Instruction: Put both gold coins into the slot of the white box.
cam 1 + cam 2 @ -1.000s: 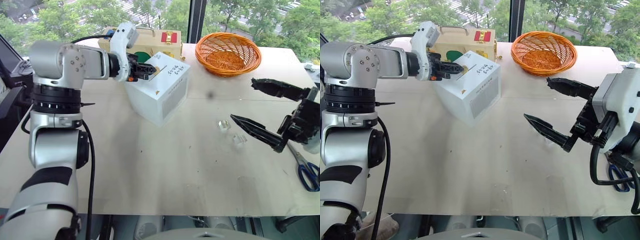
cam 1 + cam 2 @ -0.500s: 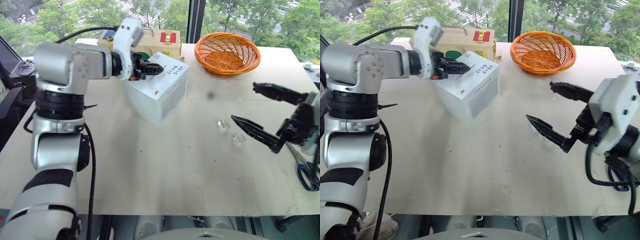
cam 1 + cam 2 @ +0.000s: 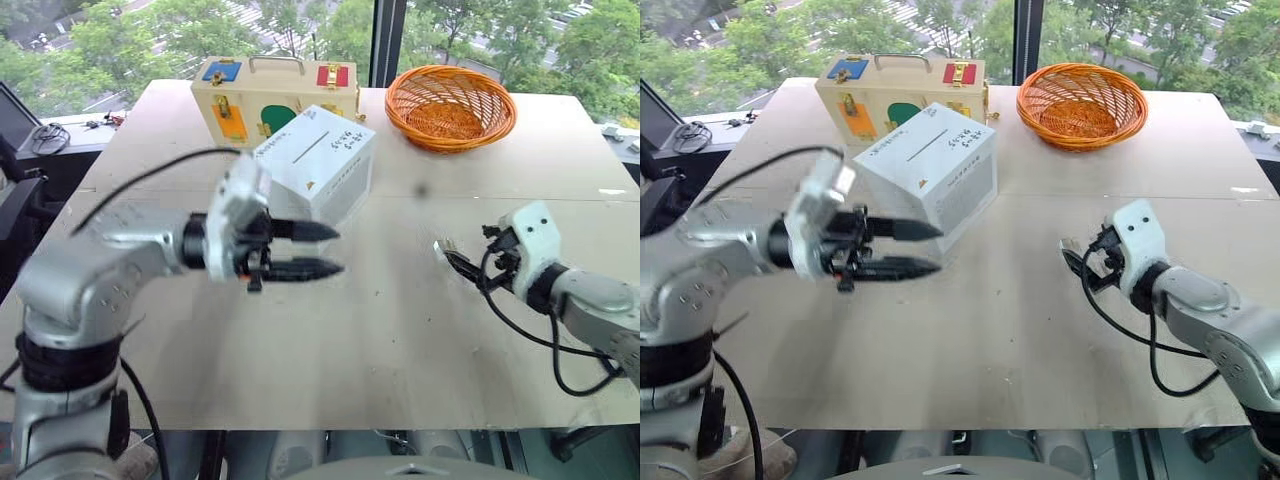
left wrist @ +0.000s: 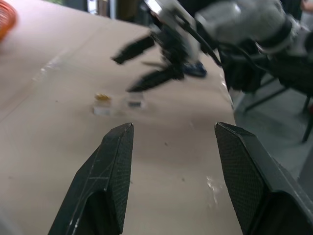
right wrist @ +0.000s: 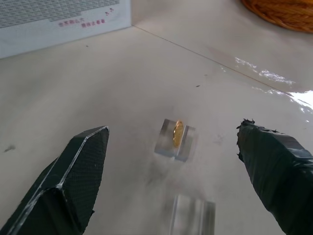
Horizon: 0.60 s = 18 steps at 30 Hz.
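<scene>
I should lift the gold coin (image 5: 178,133) with my right gripper and hand it over beside the box (image 3: 412,190), because the coin stands far from my left gripper and the slot.
The white box (image 3: 318,170) stands at the table's back middle, its slot (image 3: 313,147) a dark slit on top. My left gripper (image 3: 337,250) hovers open and empty in front of the box, pointing right. A gold coin (image 5: 178,133) stands on edge in a small clear plastic piece (image 5: 171,145) on the table at the right. My right gripper (image 4: 122,74) is low over the table and wide open. Its fingers (image 5: 78,171) flank the coin without touching it.
A pale wooden case (image 3: 262,95) with coloured latches stands behind the box. An orange wicker basket (image 3: 450,105) sits at the back right. A second clear plastic piece (image 5: 191,215) lies nearer my right gripper than the coin's piece.
My left gripper has opened and drawn back from the top of the white box to a spot in front of it. My right gripper has sunk toward the clear pieces.
</scene>
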### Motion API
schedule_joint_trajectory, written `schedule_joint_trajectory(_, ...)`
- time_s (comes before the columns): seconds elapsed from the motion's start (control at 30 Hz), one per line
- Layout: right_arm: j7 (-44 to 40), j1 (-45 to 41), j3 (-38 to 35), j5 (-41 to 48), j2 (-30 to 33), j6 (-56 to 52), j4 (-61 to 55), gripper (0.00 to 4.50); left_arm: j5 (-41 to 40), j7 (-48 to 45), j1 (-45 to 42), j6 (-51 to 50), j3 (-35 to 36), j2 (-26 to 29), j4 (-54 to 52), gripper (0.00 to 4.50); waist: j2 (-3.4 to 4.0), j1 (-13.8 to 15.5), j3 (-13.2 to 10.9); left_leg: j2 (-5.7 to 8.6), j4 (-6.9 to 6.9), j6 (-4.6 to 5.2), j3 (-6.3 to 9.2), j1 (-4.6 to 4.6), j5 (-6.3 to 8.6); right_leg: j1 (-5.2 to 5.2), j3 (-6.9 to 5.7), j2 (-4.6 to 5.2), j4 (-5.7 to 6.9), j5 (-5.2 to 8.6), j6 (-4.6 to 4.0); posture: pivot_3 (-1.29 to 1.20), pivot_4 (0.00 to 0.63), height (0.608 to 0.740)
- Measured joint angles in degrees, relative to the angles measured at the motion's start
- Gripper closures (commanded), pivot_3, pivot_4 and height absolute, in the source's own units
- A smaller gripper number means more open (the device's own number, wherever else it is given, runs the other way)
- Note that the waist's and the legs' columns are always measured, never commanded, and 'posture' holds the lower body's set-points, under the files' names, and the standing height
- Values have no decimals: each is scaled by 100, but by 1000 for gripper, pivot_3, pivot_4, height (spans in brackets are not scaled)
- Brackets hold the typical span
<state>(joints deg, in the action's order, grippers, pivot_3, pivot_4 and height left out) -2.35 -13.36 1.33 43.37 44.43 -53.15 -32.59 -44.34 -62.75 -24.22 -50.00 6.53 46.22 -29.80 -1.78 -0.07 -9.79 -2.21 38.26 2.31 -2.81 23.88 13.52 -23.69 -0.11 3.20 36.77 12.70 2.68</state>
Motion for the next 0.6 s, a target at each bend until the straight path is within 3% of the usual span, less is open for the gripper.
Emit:
schedule_joint_trajectory(0.1, 34, -119, 183, -267, -270, -130, 177, 847, 161, 94, 161, 314, -42, -82, 0, 1819, 1, 46, -1, -1, 0, 0, 0, 3, 0, -2, -1, -4, 0, 0, 0, 0, 150, 740)
schedule_joint_trajectory(0.2, 62, -265, 293, -527, -600, -283, 304, 2199, 275, 208, 267, 594, -65, -179, 2, 1819, 2, 65, -1, 0, -2, 1, -1, 5, 1, -3, 0, -5, -2, 0, 1, 0, 150, 740)
schedule_joint_trajectory(0.27, 94, -359, 316, -745, -752, -356, 385, 2199, 364, 313, 325, 712, -124, -205, 2, 1819, 2, 80, -1, 0, -2, 1, 0, 6, 1, -3, -1, -6, -3, 0, 1, 0, 150, 740)
schedule_joint_trajectory(0.37, 152, -390, 309, -971, -923, -452, 459, 2890, 373, 403, 379, 758, -156, -207, 5, 1819, 2, 84, -1, 0, -2, 1, 0, 6, 1, -3, -1, -6, -3, 0, 1, 0, 150, 740)
schedule_joint_trajectory(0.4, 147, -389, 310, -1044, -986, -504, 465, 3503, 370, 431, 380, 766, -161, -206, 5, 1819, 2, 81, -1, 0, -2, 1, 0, 6, 1, -3, -1, -7, -2, 0, 1, 0, 150, 740)
schedule_joint_trajectory(0.6, 51, -403, 308, -1318, -1159, -681, 464, 3503, 362, 525, 381, 776, -161, -188, 4, 1819, 2, 75, -1, 0, -2, 1, 0, 4, 1, -3, -1, -10, -2, 0, 2, 0, 150, 740)
